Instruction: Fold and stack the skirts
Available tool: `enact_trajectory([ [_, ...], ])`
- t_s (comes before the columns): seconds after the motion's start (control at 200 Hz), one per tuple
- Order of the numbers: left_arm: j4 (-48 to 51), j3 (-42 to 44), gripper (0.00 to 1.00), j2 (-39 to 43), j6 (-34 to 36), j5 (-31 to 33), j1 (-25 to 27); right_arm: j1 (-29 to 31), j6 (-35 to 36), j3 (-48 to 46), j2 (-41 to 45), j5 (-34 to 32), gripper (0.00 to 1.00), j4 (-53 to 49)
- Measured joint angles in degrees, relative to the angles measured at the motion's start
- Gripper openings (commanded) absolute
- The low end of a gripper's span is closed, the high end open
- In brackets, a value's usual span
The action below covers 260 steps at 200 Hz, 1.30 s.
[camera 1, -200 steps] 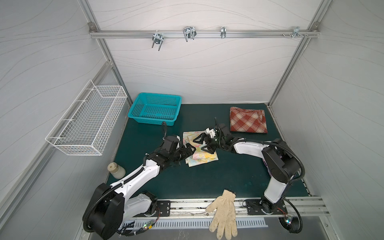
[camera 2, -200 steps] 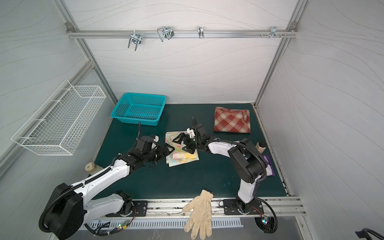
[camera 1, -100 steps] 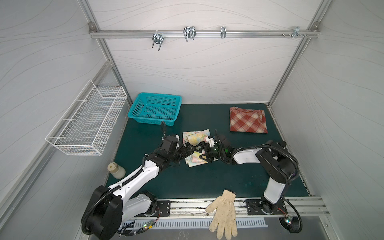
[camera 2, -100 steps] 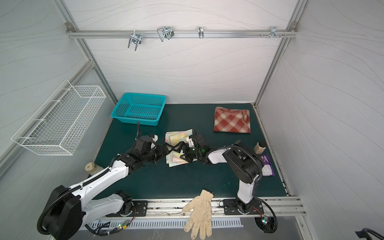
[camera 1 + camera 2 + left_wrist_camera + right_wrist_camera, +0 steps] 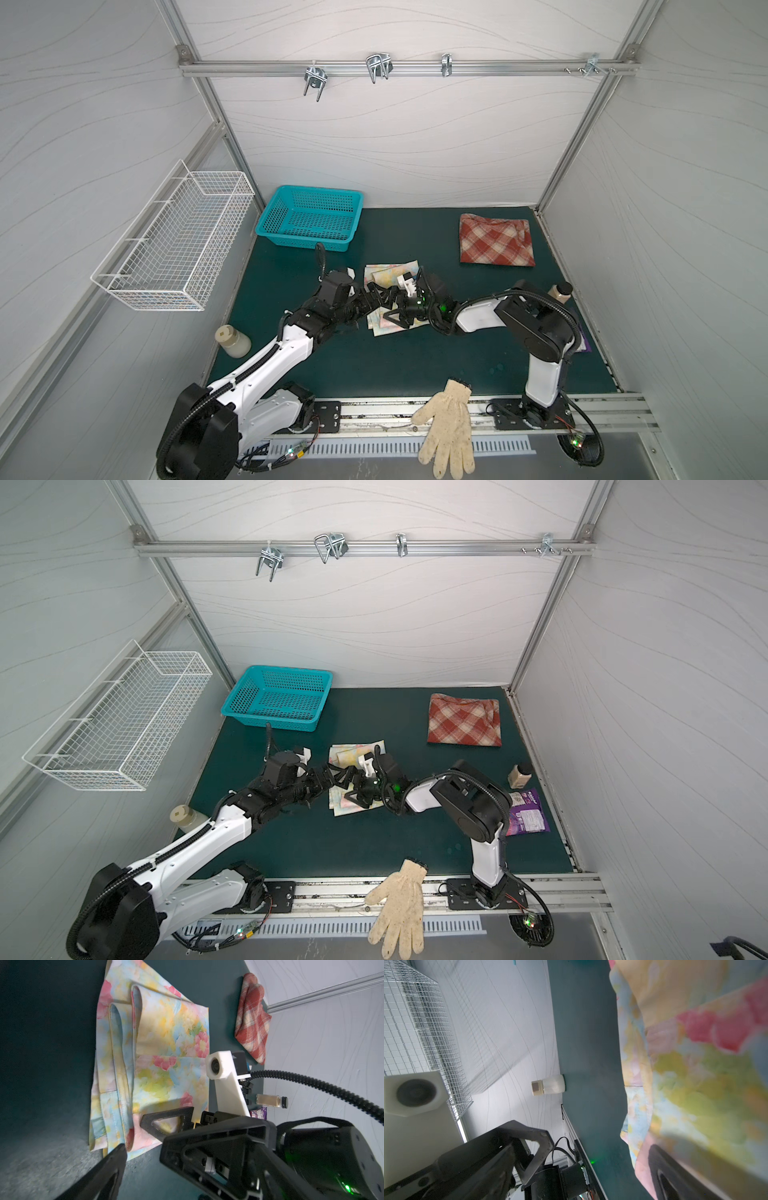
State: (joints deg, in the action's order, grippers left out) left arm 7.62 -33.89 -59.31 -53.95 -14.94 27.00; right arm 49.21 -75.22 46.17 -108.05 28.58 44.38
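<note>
The robot's grippers are crowded together and the floral skirt's front edge (image 5: pixel 392 330) slants under them, so the robot should move them apart, the right gripper to the back corner (image 5: pixel 415 264), and turn the skirt square.
The pastel floral skirt (image 5: pixel 388 272) lies folded in layers mid-mat, its looped folds clear in the left wrist view (image 5: pixel 166 1028). The rust-red and cream plaid skirt (image 5: pixel 496 245) lies folded at the back right, also in the left wrist view (image 5: pixel 252 1022). My left gripper (image 5: pixel 380 293) hovers open over the floral skirt's left side. My right gripper (image 5: pixel 399 316) is open too, meeting it from the right. One of its fingers (image 5: pixel 675 1174) lies on the floral cloth (image 5: pixel 695 1064) near the front edge. Neither gripper holds anything.
A teal basket (image 5: pixel 309 224) stands at the back left, and a white wire basket (image 5: pixel 174 245) hangs on the left wall. A cream glove (image 5: pixel 449 424) drapes over the front rail. A jar (image 5: pixel 232 340) sits left; a small bottle (image 5: pixel 519 775) and purple packet (image 5: pixel 525 812) sit right.
My right gripper has swept from the floral skirt's far side toward the front, low over the cloth. The left gripper has hardly moved. Both stay open.
</note>
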Motion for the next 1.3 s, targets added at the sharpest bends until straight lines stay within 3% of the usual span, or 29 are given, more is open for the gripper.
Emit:
enact_trajectory([
  [0.125, 0.0, 0.0, 0.98, 1.6, -0.2, 0.0, 0.0, -1.9, 3.1, 2.5, 2.2, 1.2, 0.99, -6.6],
  [0.26, -3.2, 0.0, 0.99, 1.7, -1.4, 0.2, 0.0, -7.0, 12.2, 10.3, 5.7, 2.6, 0.99, -21.6],
  [0.46, -4.1, 0.1, 0.99, -1.3, -2.5, 1.6, 5.7, -14.0, 28.0, 28.5, 6.1, 1.5, 0.99, -43.2],
  [0.565, -6.4, 0.1, 0.99, -4.9, -3.5, 2.3, 8.0, -15.7, 34.3, 34.9, 4.7, 0.7, 0.99, -49.7],
  [0.956, -18.7, 0.1, 0.99, -20.5, -8.3, 2.3, 9.1, -20.2, 39.8, 40.3, -9.7, 4.9, 0.99, -57.1],
  [1.301, -24.3, 0.3, 0.99, -27.4, -10.8, 2.6, 9.0, -20.5, 39.0, 37.1, -12.6, 7.1, 0.99, -52.7],
])
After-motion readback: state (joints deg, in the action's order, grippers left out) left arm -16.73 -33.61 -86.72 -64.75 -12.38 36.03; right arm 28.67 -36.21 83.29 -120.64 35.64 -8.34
